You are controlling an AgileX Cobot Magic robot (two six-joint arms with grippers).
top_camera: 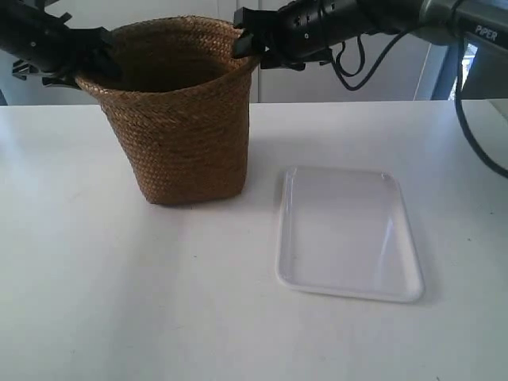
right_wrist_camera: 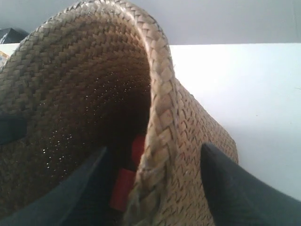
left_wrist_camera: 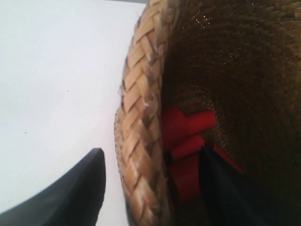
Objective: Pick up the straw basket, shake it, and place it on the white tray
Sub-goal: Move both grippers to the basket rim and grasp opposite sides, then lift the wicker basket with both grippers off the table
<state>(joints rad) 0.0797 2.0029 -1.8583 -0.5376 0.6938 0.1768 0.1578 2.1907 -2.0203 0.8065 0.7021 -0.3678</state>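
Observation:
Red pieces [left_wrist_camera: 187,126] lie in a loose jumble far below the straw basket's rim [top_camera: 168,100]. So they will tumble around but stay inside when I shake the basket.
The straw basket [top_camera: 186,135] stands upright on the white table, left of the white tray [top_camera: 349,234], which lies flat and holds nothing. The arm at the exterior view's left has its gripper [top_camera: 87,59] at the basket's left rim; the arm at the exterior view's right has its gripper [top_camera: 246,44] at the right rim. In the left wrist view my left gripper [left_wrist_camera: 149,150] is open and straddles the braided rim [left_wrist_camera: 141,117], one finger inside, one outside. My right gripper [right_wrist_camera: 155,148] straddles the rim [right_wrist_camera: 162,117] the same way, open. Red pieces [left_wrist_camera: 186,127] lie in the basket's bottom.
The white table [top_camera: 119,302] stretches in front of the basket and the tray. A black cable [top_camera: 476,127] hangs from the arm at the exterior view's right, behind the tray. A pale wall runs behind the table's far edge.

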